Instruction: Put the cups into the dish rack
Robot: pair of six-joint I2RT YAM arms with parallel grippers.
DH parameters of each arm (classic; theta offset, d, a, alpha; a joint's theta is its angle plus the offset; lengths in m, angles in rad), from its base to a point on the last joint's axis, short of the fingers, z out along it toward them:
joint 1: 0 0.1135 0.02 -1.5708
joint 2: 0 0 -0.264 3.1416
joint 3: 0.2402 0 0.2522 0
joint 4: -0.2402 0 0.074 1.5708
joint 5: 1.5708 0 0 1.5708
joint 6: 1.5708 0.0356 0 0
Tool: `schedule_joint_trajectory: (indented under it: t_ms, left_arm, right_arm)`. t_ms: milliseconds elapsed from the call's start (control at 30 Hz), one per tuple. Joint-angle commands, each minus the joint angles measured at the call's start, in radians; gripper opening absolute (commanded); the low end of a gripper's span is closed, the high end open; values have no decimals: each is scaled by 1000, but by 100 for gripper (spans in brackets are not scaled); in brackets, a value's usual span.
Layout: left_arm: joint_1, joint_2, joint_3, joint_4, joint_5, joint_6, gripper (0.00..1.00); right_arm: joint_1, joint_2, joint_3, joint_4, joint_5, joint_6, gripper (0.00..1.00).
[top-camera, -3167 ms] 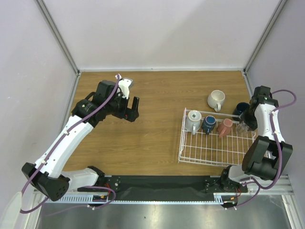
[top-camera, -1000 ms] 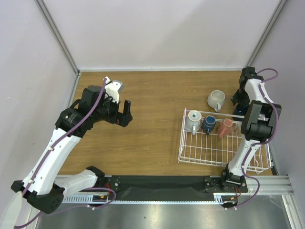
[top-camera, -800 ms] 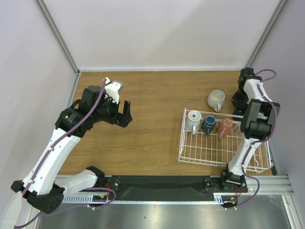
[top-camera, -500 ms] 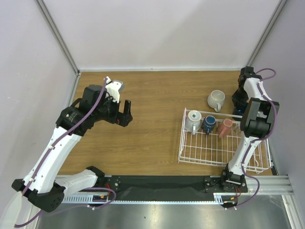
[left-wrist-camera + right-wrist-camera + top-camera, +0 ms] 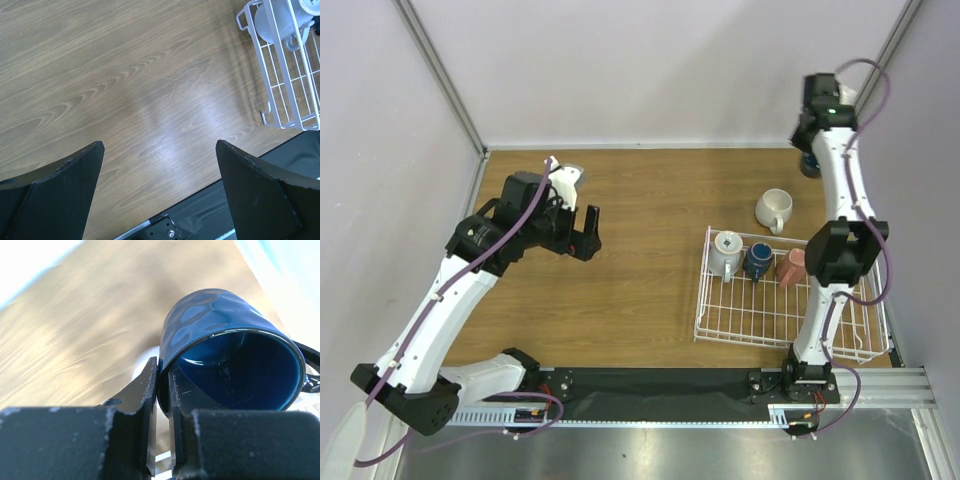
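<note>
My right gripper goes on bringing the dark blue mug (image 5: 809, 165) to the wood (image 5: 645, 265) between my left gripper and the rack until the mug's base rests there, because that spot is clear.
The white wire dish rack (image 5: 772, 318) sits at the right of the table. A pale grey-blue mug (image 5: 726, 252), a dark blue cup (image 5: 758, 261) and a reddish-pink cup (image 5: 791, 266) stand along its far side. A cream-white mug (image 5: 773, 209) stands on the wood just beyond the rack. My right gripper (image 5: 809, 152) is raised high near the far right corner, shut on the rim of a dark blue mug (image 5: 227, 352), one finger (image 5: 145, 390) outside and one inside. My left gripper (image 5: 586, 231) is open and empty over bare wood. The clear glass is not visible.
The left wrist view shows the rack's near left corner (image 5: 272, 117) with the pale mug (image 5: 277, 22) at its upper right, and the black base strip (image 5: 200, 210) along the table's near edge. Pale walls close in the table's left, far and right sides.
My right arm has lifted the dark blue mug from beside the rack's far right corner, up toward the far wall. My left gripper shifted slightly left.
</note>
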Motion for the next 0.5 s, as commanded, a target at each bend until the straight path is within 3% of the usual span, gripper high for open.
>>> schedule_joint_trajectory:
  t_ms: [0,167,367,467]
  left_arm:
    - [7,0,41,24,-29,0,100]
    - [7,-3,41,20,-78,-7,100]
    - [35,-3,38,-19,-183,-38,100]
    - [57,-1,36,-42,-249,-61,100]
  right_arm:
    - [167,-47,61,17,-16,-72,0]
    - [419,-60,80,31,-92,-117,0]
    - [601,-66,20,-2,-215,-155,0]
    - [665,-87,-92,-4,-289,-174,0]
